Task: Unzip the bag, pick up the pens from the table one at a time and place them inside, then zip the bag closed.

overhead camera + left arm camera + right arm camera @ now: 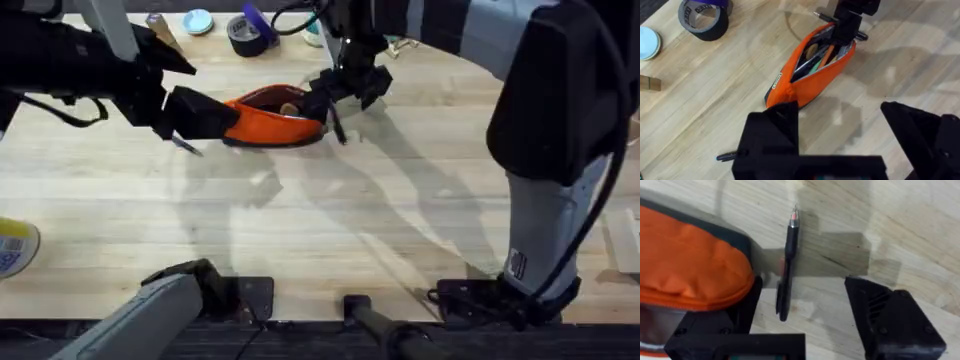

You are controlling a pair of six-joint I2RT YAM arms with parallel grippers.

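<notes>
My right gripper should close on the pen (789, 266) next. The pen is still loose between its open fingers, beside the bag (276, 98), so it's too early to lower it in among the other items.
The orange bag (270, 125) lies unzipped at the far middle of the table (330, 230), with items showing in its dark inside (815, 55). My left gripper (205, 118) is open at the bag's left end, and one of its fingers (772, 135) hovers above that end. A dark pen (185, 145) lies on the wood beside that finger (727, 156). My right gripper (345, 90) hangs open at the bag's right end. A second pen (787, 265) lies on the table between its fingers, close to the finger beside the bag (690, 265).
A black tape roll (245, 35) and a pale blue lid (197, 20) sit behind the bag. A small wooden block (650, 82) lies to the left. A yellow and white object (15, 245) is at the table's left edge. Bare wood spreads in front of the bag.
</notes>
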